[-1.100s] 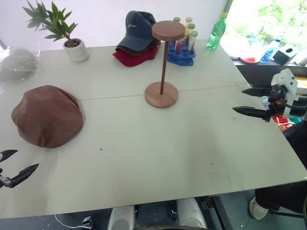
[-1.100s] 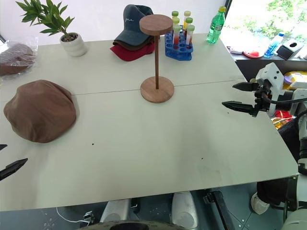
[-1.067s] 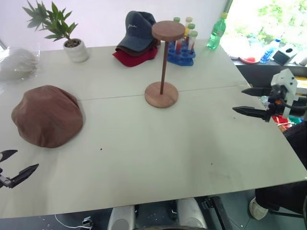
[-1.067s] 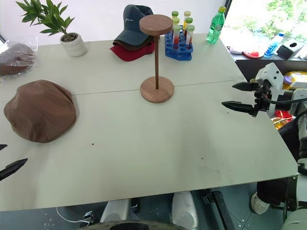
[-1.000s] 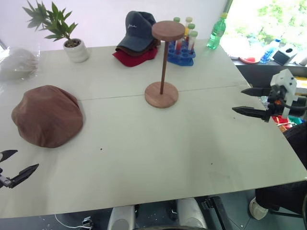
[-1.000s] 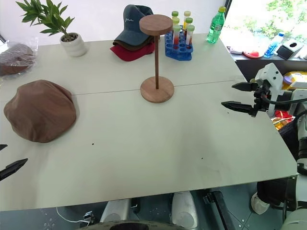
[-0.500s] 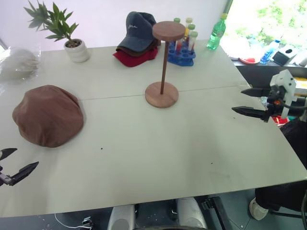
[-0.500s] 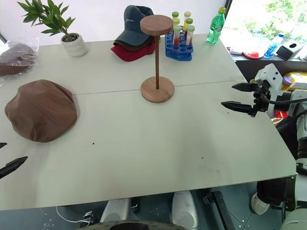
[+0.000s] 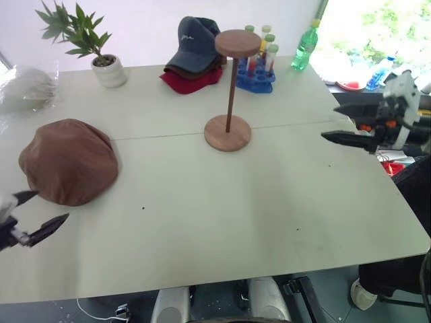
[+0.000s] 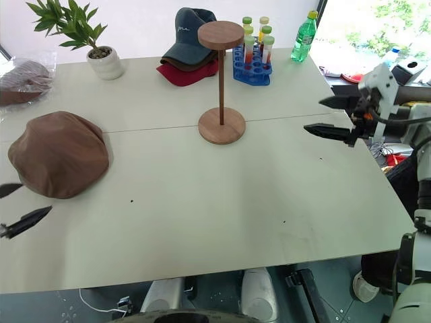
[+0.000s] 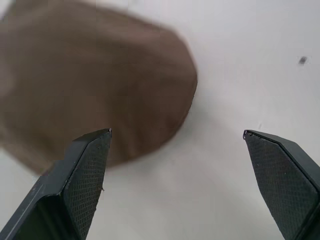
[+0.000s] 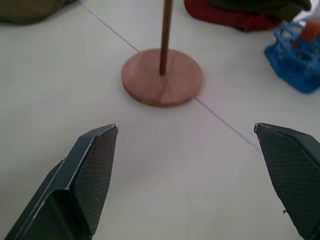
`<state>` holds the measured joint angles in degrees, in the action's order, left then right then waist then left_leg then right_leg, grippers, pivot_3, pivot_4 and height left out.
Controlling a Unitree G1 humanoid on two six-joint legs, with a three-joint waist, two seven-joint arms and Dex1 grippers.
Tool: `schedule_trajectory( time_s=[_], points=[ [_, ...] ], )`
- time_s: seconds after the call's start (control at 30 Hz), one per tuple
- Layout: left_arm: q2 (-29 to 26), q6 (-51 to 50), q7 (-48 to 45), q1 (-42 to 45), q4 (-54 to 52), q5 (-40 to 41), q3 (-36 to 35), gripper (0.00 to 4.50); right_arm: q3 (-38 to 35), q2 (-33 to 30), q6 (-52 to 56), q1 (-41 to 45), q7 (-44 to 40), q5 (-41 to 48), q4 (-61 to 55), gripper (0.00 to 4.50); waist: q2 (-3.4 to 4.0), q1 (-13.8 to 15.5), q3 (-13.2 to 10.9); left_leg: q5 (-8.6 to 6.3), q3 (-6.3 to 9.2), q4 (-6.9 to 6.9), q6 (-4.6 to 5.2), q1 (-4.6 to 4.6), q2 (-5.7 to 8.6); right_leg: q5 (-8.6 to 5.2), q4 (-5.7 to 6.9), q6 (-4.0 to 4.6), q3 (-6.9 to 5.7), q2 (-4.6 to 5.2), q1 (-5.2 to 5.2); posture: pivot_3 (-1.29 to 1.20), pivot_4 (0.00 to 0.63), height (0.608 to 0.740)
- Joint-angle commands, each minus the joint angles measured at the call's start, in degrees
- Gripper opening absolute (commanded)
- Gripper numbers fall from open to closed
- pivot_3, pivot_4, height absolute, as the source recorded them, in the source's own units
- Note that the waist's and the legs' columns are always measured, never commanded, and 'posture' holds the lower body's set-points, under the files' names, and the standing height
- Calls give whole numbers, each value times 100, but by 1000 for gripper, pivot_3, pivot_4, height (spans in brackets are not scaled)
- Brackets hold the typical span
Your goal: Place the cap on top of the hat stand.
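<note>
The creased brown flat cap is spread far wider than the top disc, so the cap will hang down around the disc and cover it when I lower the cap.
The brown flat cap lies flat on the table's left side. My left gripper hovers open just in front of its near edge, with nothing between the fingers; the left wrist view has the cap straight ahead, apart from the fingers. The wooden hat stand rises upright at the table's middle, its top disc bare. My right gripper hangs open above the table's right edge, pointing left toward the stand's base.
At the back stand a potted plant, a dark grey baseball cap on a red one, a blue rack of tubes and a green bottle. A plastic-wrapped bundle lies far left.
My left gripper has risen and moved right and forward, closer to the cap's near edge. My right gripper has lifted and shifted left over the table edge. Both stay open.
</note>
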<state>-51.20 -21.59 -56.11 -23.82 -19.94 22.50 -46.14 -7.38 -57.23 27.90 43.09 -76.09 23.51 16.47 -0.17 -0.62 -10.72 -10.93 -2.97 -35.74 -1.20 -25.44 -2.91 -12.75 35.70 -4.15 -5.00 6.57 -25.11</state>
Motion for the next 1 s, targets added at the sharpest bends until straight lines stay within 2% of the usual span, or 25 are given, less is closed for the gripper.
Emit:
schedule_trajectory(
  time_s=[0.03, 0.1, 0.2, 0.27, 0.3, 0.4, 0.53, 0.77, 1.0],
  points=[
    [-226, 196, 582, 283, -461, -752, 586, 4382, -42, -99, 1411, 440, 23, 898, -1276, 4500, 1, -3, 0, 0, -1, 1, 1, -1, 1, 0, 5, 1, 3, 0, -1, 0, 150, 728],
    [-343, 337, 938, 434, -630, -1353, 1040, 4382, -62, -81, 2242, 666, 161, 1410, -1853, 4500, 2, -1, -1, 2, -3, 0, 4, -3, 0, 0, 11, 1, 5, 0, -5, 0, 150, 728],
    [-324, -59, 1514, 857, -1090, -1913, 1859, 4382, -110, 99, 3369, 1103, 617, 2123, -2454, 4500, 1, -1, 0, 6, -7, -1, 10, -2, 0, 0, 25, 3, 11, 0, -14, 0, 150, 728],
    [-284, -272, 1742, 1031, -1236, -2180, 2160, 4382, -154, 176, 3778, 1256, 864, 2391, -2631, 4500, -10, 0, 5, 0, -6, -2, 1, -3, -1, 0, 26, 3, 12, 0, -14, 0, 150, 728],
    [-359, -325, 1983, 1058, -1259, -2660, 2400, 4382, -185, 200, 3883, 1301, 952, 2503, -2735, 4500, -10, 0, 5, 0, -6, -3, 1, -3, -1, 0, 26, 3, 12, -1, -14, 0, 150, 728],
    [-414, -758, 2612, 1168, -1566, -3938, 3120, 4382, -277, 229, 4041, 1382, 1131, 2787, -2993, 4500, -9, 5, 4, 1, -9, -8, 2, -6, 1, 1, 27, 2, 12, 1, -14, 0, 150, 728],
    [-228, -1475, 2757, 1257, -2052, -4693, 3715, 4382, -280, 182, 4124, 1374, 1328, 2952, -3078, 4500, -12, 25, 4, 1, -9, -8, 3, -7, 1, 1, 29, 2, 12, 1, -16, 0, 150, 728],
    [215, -2193, 2835, 1296, -2364, -5550, 4473, 4382, -228, 86, 4197, 1472, 1404, 3196, -3114, 4500, -12, 19, 4, 7, -6, -19, 16, -9, 1, 1, 34, 2, 12, 1, -15, 0, 150, 728],
    [565, -2374, 3045, 1441, -1885, -6197, 4888, 4382, -231, 170, 4206, 1499, 1572, 3386, -3169, 4500, -15, 19, 2, 8, -1, -25, 18, -10, 0, 1, 35, 2, 12, 0, -13, 0, 150, 728]
  ],
)
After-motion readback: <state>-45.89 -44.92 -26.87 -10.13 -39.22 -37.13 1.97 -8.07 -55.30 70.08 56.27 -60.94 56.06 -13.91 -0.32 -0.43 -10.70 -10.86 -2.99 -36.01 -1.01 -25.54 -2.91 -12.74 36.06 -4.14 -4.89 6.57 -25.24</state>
